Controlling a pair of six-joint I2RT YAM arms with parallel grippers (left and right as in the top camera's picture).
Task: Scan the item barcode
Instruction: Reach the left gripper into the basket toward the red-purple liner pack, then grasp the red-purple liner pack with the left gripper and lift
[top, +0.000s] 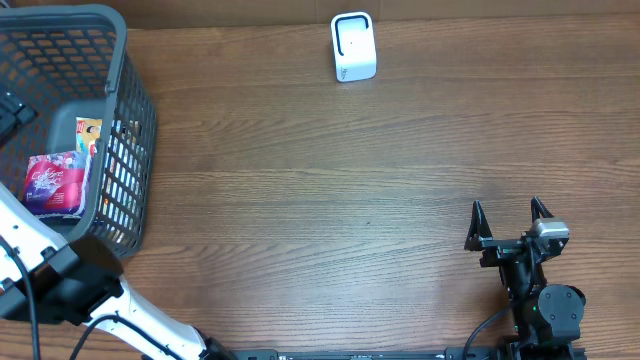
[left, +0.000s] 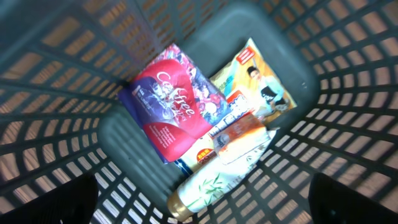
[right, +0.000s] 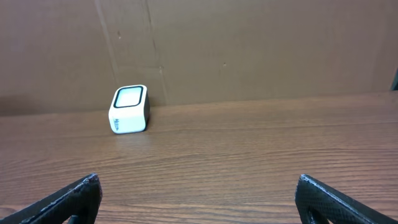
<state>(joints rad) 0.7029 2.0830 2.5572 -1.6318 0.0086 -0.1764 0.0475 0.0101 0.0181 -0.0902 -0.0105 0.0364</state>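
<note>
The purple-red packet (left: 174, 102) is on top of the yellow packet with its flowered end (left: 209, 104) uncovered. My left gripper should keep going down until its fingers close on the purple-red packet's flowered end.
A grey mesh basket (top: 135, 120) stands at the table's far left and holds several items. In the left wrist view these are a purple-red packet (left: 174, 102), a yellow packet (left: 261, 81), an orange-and-white box (left: 239, 134) and a white bottle (left: 217, 180) with bamboo print and a gold cap. My left gripper (left: 211, 199) hangs open above them inside the basket, touching nothing. The white barcode scanner (top: 353, 47) stands at the back centre and also shows as the scanner (right: 129, 109) in the right wrist view. My right gripper (top: 508, 215) rests open and empty near the front right.
Brown cardboard wall (right: 249, 43) rises behind the scanner. The left arm's white link (top: 140, 315) crosses the front left corner beside the basket. Bare wooden tabletop (top: 330, 200) lies between basket, scanner and right arm.
</note>
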